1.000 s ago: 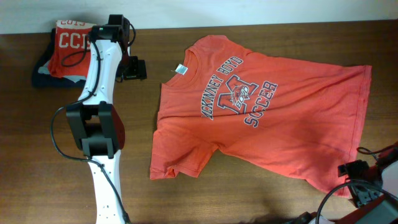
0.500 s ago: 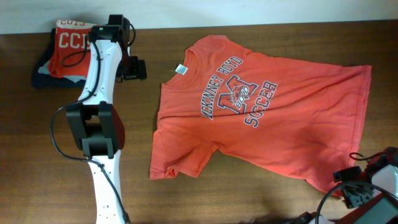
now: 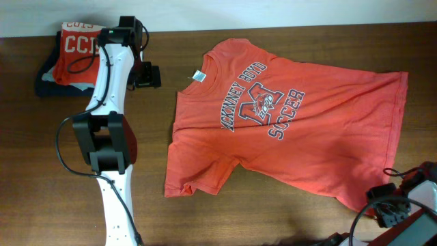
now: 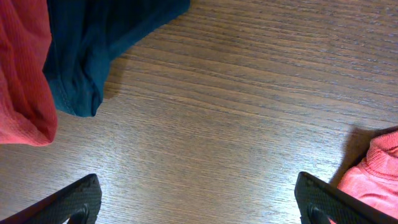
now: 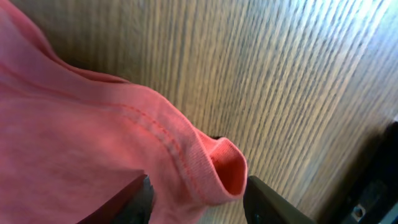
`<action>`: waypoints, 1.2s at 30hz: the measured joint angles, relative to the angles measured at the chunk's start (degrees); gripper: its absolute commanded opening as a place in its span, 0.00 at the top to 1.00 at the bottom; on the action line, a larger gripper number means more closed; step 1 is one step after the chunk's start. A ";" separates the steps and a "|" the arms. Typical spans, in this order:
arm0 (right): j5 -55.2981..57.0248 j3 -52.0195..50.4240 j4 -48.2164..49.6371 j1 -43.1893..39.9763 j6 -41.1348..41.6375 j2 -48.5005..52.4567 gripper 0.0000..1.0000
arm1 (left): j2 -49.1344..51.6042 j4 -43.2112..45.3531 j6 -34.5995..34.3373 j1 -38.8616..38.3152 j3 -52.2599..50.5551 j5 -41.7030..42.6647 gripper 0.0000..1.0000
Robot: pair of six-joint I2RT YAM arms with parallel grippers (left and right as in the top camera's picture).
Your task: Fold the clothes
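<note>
The shirt's hem corner stands up as an open loop (image 5: 227, 169) at the ends of the right gripper's open fingers, so the robot should close them around the corner and pinch its layers (image 5: 208, 190) together before folding.
The clothes, an orange-red T-shirt (image 3: 287, 130) with a navy-and-white soccer print, lie spread flat across the table, neck to the upper left. My right gripper (image 3: 382, 205) is at the shirt's lower right hem corner. In the right wrist view that hem (image 5: 205, 168) bunches up into a small loop between the two fingers of the right gripper (image 5: 198, 199), which stand partly open on either side of it. My left gripper (image 3: 149, 75) hovers wide open left of the collar over bare wood (image 4: 199, 199), with a shirt edge (image 4: 373, 177) just beside its right finger.
A folded red shirt with white letters (image 3: 75, 48) lies on a dark navy garment (image 3: 46, 80) at the back left; both show in the left wrist view (image 4: 22, 68) (image 4: 93, 43). The left arm (image 3: 109, 137) stretches along the table's left side. The table edge runs close by the right gripper.
The right gripper has come down to the lower right hem corner and its jaws have narrowed around the fabric. The left arm and the shirt's lay are unchanged.
</note>
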 measured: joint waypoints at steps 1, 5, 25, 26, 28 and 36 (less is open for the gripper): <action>0.00 -0.11 0.28 0.00 0.28 0.44 0.57 | 0.00 0.00 0.00 0.00 0.00 0.00 0.01; -0.70 -0.26 1.95 0.00 0.87 1.55 0.75 | 0.00 -0.02 0.00 0.00 0.00 0.00 0.01; -3.50 -0.17 3.96 0.00 0.87 2.10 0.88 | 0.02 -7.80 -0.13 -0.17 0.00 13.20 0.36; -3.50 -0.17 3.96 0.00 0.87 2.12 0.87 | 0.02 -10.01 -0.15 -0.35 0.00 14.27 0.34; -3.48 -0.17 3.93 0.00 0.87 2.10 0.85 | 0.04 -14.25 -0.22 -0.85 0.00 15.39 0.31; -3.28 -0.17 3.85 0.00 0.85 2.10 0.85 | 0.04 -18.25 -0.24 -5.11 -2.97 16.17 0.35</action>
